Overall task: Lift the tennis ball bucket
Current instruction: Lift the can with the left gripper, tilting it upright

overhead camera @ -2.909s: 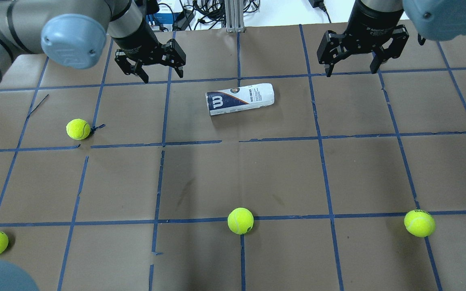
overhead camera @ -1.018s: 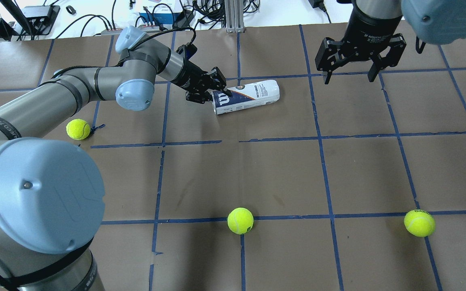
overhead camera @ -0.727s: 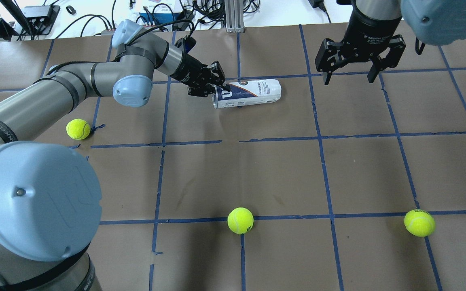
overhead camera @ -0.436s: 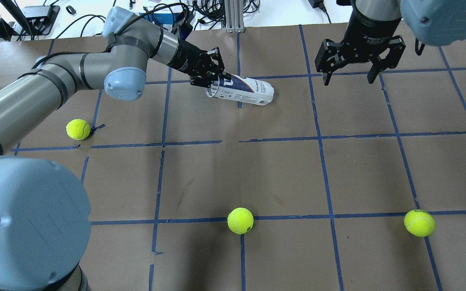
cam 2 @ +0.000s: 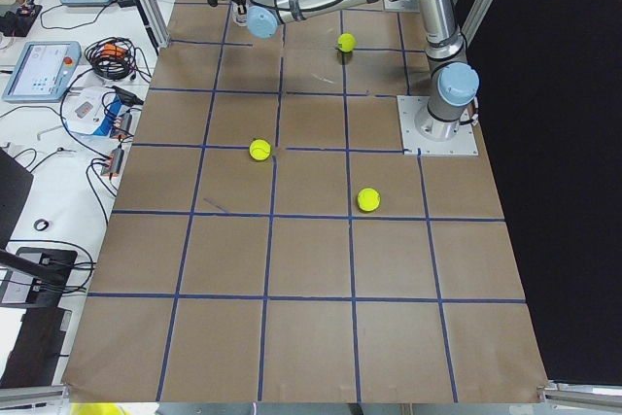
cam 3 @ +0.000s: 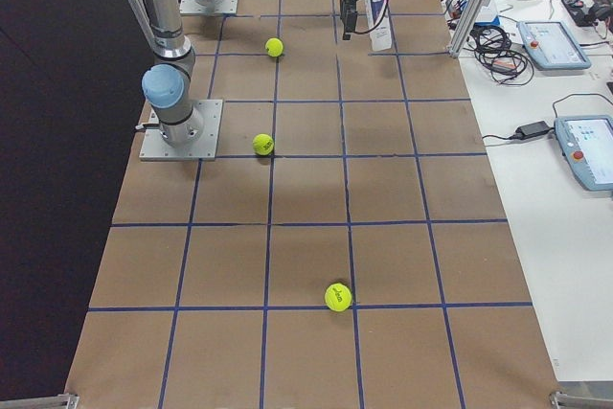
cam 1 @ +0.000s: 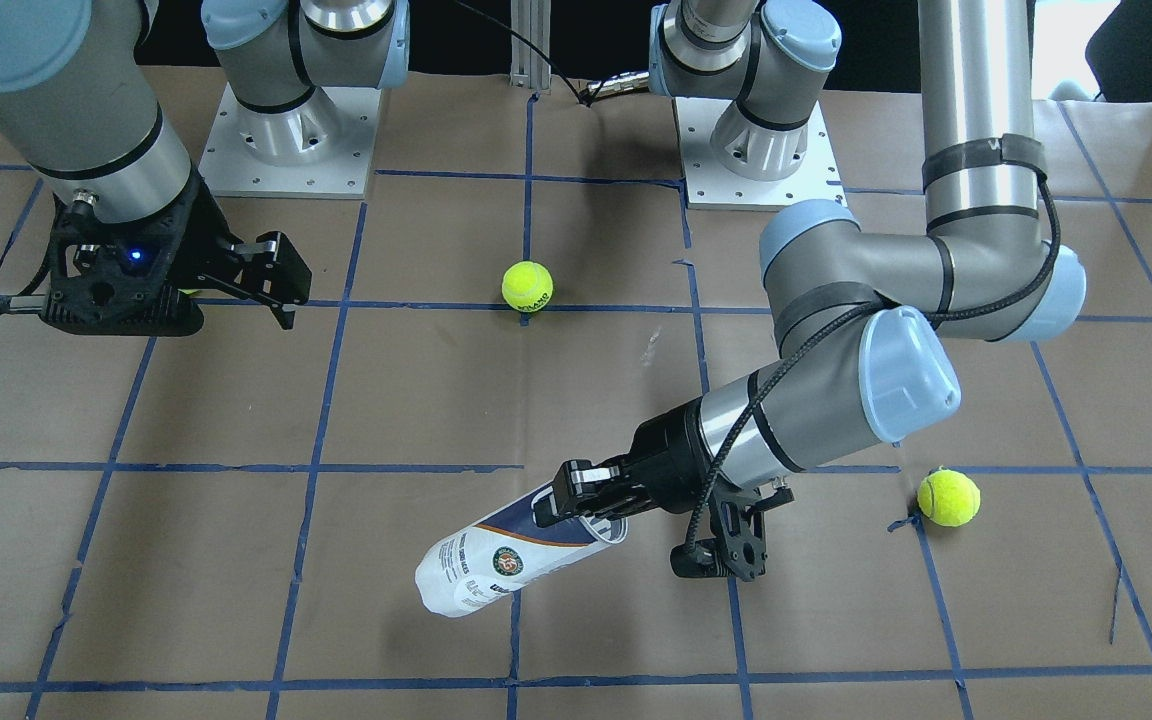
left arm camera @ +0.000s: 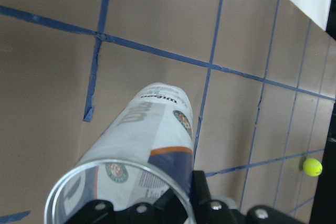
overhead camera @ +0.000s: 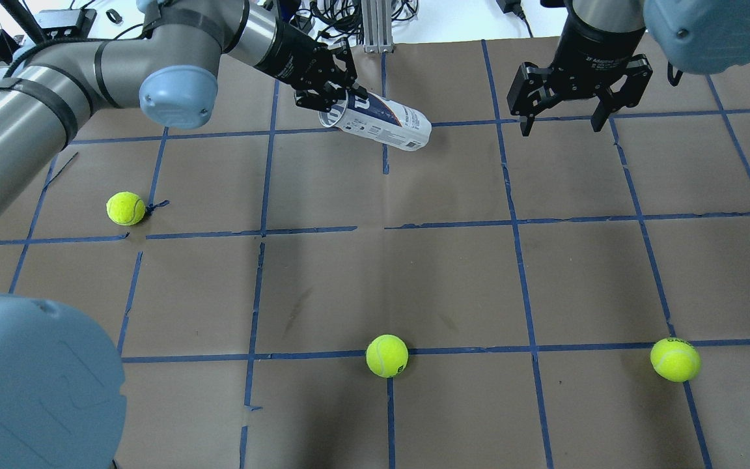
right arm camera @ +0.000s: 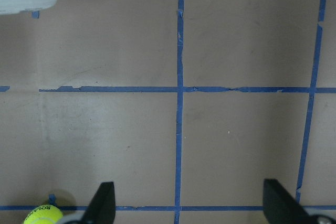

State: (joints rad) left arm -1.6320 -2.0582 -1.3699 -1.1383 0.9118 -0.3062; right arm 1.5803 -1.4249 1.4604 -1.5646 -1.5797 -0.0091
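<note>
Next, my left gripper turns and stands the bucket upright onto the brown table [cam 1: 617,610] before opening, as the tennis ball bucket's closed end [cam 1: 454,583] slants away from under it.
The tennis ball bucket [overhead camera: 378,122], a clear tube with a white and navy label, hangs tilted above the brown table, its closed end lower. My left gripper [overhead camera: 339,98] is shut on the rim of its open end. In the front view the bucket [cam 1: 496,560] slants down and left from the left gripper [cam 1: 586,505]. The left wrist view looks along the bucket [left arm camera: 152,129] from its open mouth. My right gripper [overhead camera: 564,120] is open and empty, hovering to the bucket's right; it also shows in the front view [cam 1: 271,285].
Yellow-green tennis balls lie on the table: one at the left [overhead camera: 126,208], one at the near middle [overhead camera: 387,355], one at the near right [overhead camera: 675,359]. Blue tape lines grid the paper. Cables and boxes sit past the far edge [overhead camera: 271,26].
My left arm reached in, shut on the lying bucket's open end and raised it off the table, toward the far edge. The bucket now tilts in the air. The right gripper has barely moved.
</note>
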